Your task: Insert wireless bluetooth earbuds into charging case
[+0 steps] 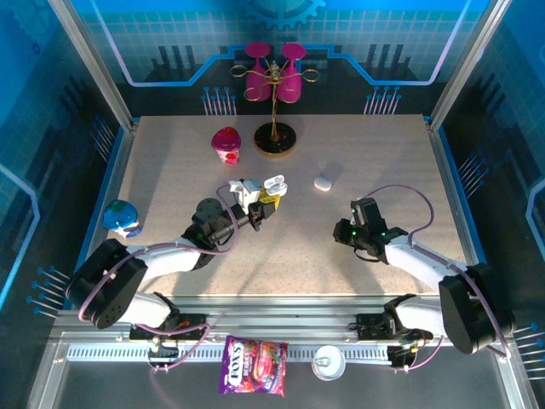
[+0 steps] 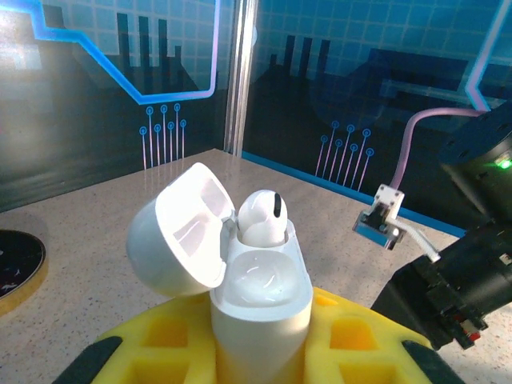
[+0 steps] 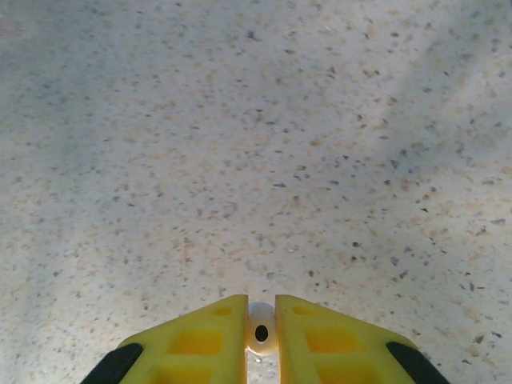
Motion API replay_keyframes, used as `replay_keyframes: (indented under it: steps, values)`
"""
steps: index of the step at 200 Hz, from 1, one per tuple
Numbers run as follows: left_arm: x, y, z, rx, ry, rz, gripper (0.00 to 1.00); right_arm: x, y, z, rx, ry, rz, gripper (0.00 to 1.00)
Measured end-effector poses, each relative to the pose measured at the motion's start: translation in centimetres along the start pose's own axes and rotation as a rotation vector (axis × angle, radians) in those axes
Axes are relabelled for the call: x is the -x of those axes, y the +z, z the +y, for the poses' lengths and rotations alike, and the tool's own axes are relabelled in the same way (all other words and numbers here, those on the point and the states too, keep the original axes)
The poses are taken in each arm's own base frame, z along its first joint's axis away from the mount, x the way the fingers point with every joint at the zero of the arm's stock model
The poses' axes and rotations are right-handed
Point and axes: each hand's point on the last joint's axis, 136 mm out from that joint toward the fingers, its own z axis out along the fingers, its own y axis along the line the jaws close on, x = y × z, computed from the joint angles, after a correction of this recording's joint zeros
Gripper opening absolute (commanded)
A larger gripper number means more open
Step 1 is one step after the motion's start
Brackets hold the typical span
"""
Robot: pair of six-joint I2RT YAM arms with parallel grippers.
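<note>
My right gripper has the earbud's black mark facing straight ahead, which is wrong for the case's empty slot, so it should put the earbud down and pick it up from another side.
My left gripper is shut on a white charging case, held upright between its yellow fingers above the table's middle. The lid hangs open to the left. One white earbud sits in the far slot, and the near slot is a bare glossy hollow. In the top view the open case shows just beyond the gripper. My right gripper is shut on a second tiny white earbud, pinched between its yellow fingertips low over the speckled table. That right gripper hangs to the right of the case.
A closed white case lies on the table behind the grippers. At the back stand a pink glass rack on a black base and a pink-red toy. A blue object sits far left. A candy bag and a can lie near the front rail.
</note>
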Motion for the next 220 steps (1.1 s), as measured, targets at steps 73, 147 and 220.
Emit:
replay_keyframes:
  steps: [73,147,220]
  values:
    - [0.1,-0.1,-0.1,-0.005,0.015,0.004,0.06,-1.0,1.2,-1.9,-0.072,0.030,0.040,0.33]
    - [0.8,-0.5,-0.4,-0.009,0.024,0.000,0.06,2.7,-2.2,-0.2,-0.148,-0.131,0.068,0.56]
    - [2.4,-1.2,-1.6,-0.052,0.099,-0.029,0.06,3.0,-2.4,1.7,-0.298,-0.374,0.432,0.52]
